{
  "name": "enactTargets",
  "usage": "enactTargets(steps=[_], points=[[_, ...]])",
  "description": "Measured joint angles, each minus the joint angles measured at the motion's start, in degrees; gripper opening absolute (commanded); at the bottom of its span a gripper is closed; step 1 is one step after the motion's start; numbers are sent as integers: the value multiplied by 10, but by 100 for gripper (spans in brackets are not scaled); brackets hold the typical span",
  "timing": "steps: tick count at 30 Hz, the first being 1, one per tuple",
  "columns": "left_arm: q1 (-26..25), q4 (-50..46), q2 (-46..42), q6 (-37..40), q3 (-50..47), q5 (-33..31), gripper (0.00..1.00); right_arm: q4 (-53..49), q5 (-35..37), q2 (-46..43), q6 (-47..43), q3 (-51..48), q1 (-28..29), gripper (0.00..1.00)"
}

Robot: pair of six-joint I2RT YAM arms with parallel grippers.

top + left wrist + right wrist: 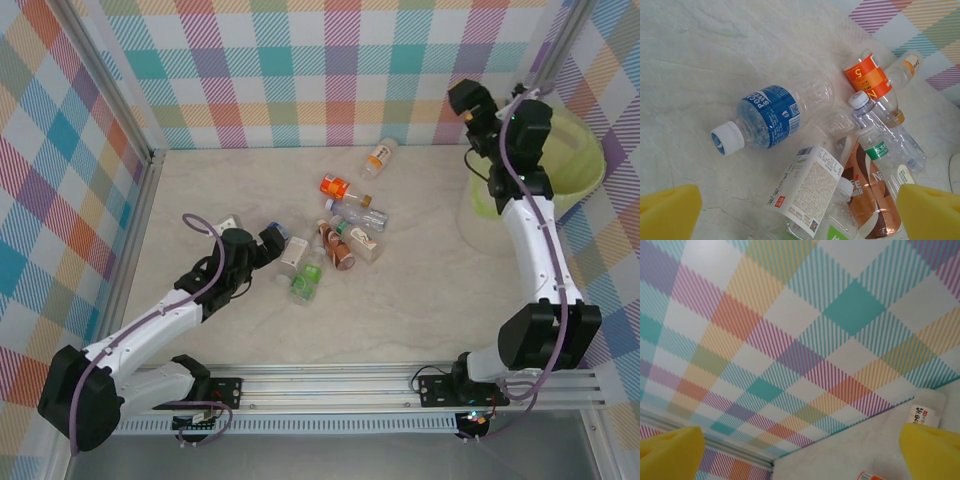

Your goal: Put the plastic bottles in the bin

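The far bottle lying clear of the orange bottle lets the robot's open right gripper keep on down, and it should then close around its body.
Several plastic bottles lie in a loose heap mid-table: a blue-labelled one, a white-labelled one, a brown one, an orange one and a green-labelled one. One more bottle lies apart near the back wall. My left gripper is held well above the heap's left edge, open, its yellow pads apart with nothing between them. The lime-lined bin stands at the far right, partly behind the right arm. My right gripper is raised beside it, open and empty.
Plaid walls enclose the table on the left, back and right, with a metal post in the back-left corner. In the right wrist view the white-labelled far bottle lies below the back wall. The arm bases sit on a rail at the near edge.
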Motion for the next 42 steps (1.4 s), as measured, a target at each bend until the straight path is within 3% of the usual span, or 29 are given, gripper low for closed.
enactTargets(steps=[7, 16, 24, 42], points=[[1, -14, 0, -6, 0, -5, 100, -74, 47, 131, -111, 90, 78, 100], [5, -46, -12, -13, 0, -17, 100, -198, 88, 399, -139, 255, 90, 100], [13, -48, -24, -17, 0, -42, 100, -341, 164, 655, -195, 622, 114, 99], [30, -50, -10, -17, -1, -56, 100, -426, 289, 721, -280, 657, 152, 100]])
